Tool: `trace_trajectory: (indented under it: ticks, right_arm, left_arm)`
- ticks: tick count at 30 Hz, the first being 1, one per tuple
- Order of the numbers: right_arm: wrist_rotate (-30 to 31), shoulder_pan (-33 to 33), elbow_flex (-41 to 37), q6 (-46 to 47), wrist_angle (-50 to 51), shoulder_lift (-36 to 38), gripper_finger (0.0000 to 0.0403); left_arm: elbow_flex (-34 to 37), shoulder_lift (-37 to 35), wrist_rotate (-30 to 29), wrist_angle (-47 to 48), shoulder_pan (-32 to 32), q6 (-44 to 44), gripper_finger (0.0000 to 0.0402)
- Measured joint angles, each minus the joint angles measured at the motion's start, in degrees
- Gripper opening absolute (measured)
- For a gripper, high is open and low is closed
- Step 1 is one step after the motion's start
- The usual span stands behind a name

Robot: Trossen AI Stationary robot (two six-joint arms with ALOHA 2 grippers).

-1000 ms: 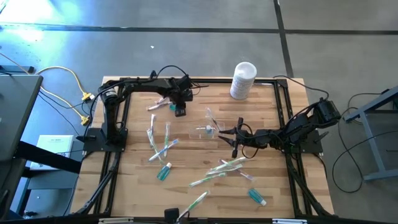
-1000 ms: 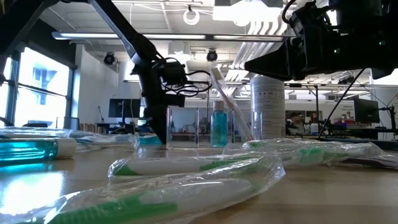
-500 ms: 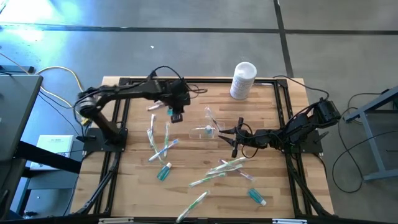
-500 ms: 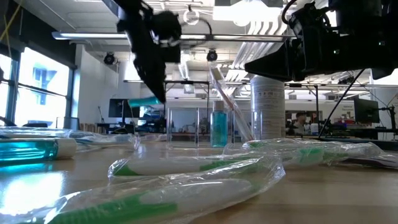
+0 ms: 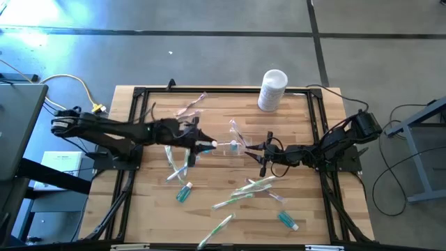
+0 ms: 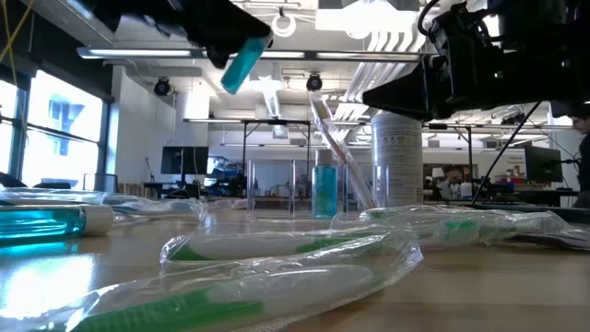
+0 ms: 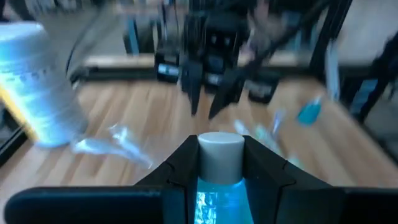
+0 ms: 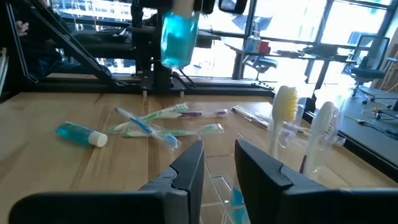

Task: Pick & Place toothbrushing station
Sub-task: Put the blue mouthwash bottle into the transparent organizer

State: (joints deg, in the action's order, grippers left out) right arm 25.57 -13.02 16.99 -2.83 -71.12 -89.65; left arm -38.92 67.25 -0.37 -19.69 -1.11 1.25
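Note:
My left gripper is holding the teal tube (image 6: 243,65) bottom-first below it, higher than the clear cup's rim (image 6: 301,163). I should keep carrying and lowering the tube until it stands inside the cup.
My left gripper (image 5: 202,143) is shut on a small teal tube with a white cap (image 7: 219,163), high above the table and just left of the clear plastic cup (image 5: 233,146). The tube also shows in the low view (image 6: 241,61) and the right wrist view (image 8: 179,36). The cup stands upright and holds two toothbrushes (image 6: 334,146) and a teal tube (image 6: 324,190). My right gripper (image 5: 252,155) is open just right of the cup, whose clear wall (image 8: 219,185) shows low between its fingers. I cannot tell whether they touch it. My left gripper pinches the tube's white cap (image 7: 217,200) (image 7: 221,148) between its two fingers, with the teal body hanging below. The fingers come about level from the table's left and lie across the tube, whose teal body hangs below them. The tube is lifted clear and tilted.
A white canister (image 5: 272,89) stands at the far right. Bagged toothbrushes lie left of the cup (image 5: 178,160) and toward the near edge (image 5: 252,187). Loose teal tubes lie at the near left (image 5: 183,193) and near right (image 5: 288,221). Black frame rails (image 5: 136,167) border the table.
My left gripper has risen from the table's far left part with the teal tube. It has swung toward the near side and the cup and turned from pointing down to about level. The tube is now lifted clear and high. My right gripper has kept still.

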Motion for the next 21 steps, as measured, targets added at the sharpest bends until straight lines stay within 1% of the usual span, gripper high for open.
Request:
trace_trajectory:
  ticks: [3,5,7,13,17,21]
  right_arm:
    - [0.0,0.0,0.0,-0.2,-0.8,0.0,0.0083]
    - [0.0,0.1,0.0,-0.3,-1.1,0.0,0.0083]
    - [-0.1,0.6,0.0,-0.3,-1.2,0.0,0.0083]
    - [-0.2,1.8,0.0,0.1,-0.4,0.0,0.0083]
    - [-0.2,1.8,0.0,0.2,-0.3,0.0,0.0083]
    - [-0.4,1.8,0.0,0.2,0.3,0.0,0.0083]
  left_arm:
    - [6.1,3.1,-0.2,-16.9,-0.4,0.4,0.0085]
    - [8.8,5.3,-0.3,-24.5,-0.3,-1.3,0.0085]
    - [9.0,8.5,-0.3,-30.2,0.4,-2.5,0.0085]
    - [6.6,18.3,3.4,-38.0,2.4,-2.2,0.0085]
    - [4.2,23.7,4.0,-41.1,4.4,2.3,0.0085]
    - [2.8,26.3,4.8,-42.1,7.1,6.2,0.0085]
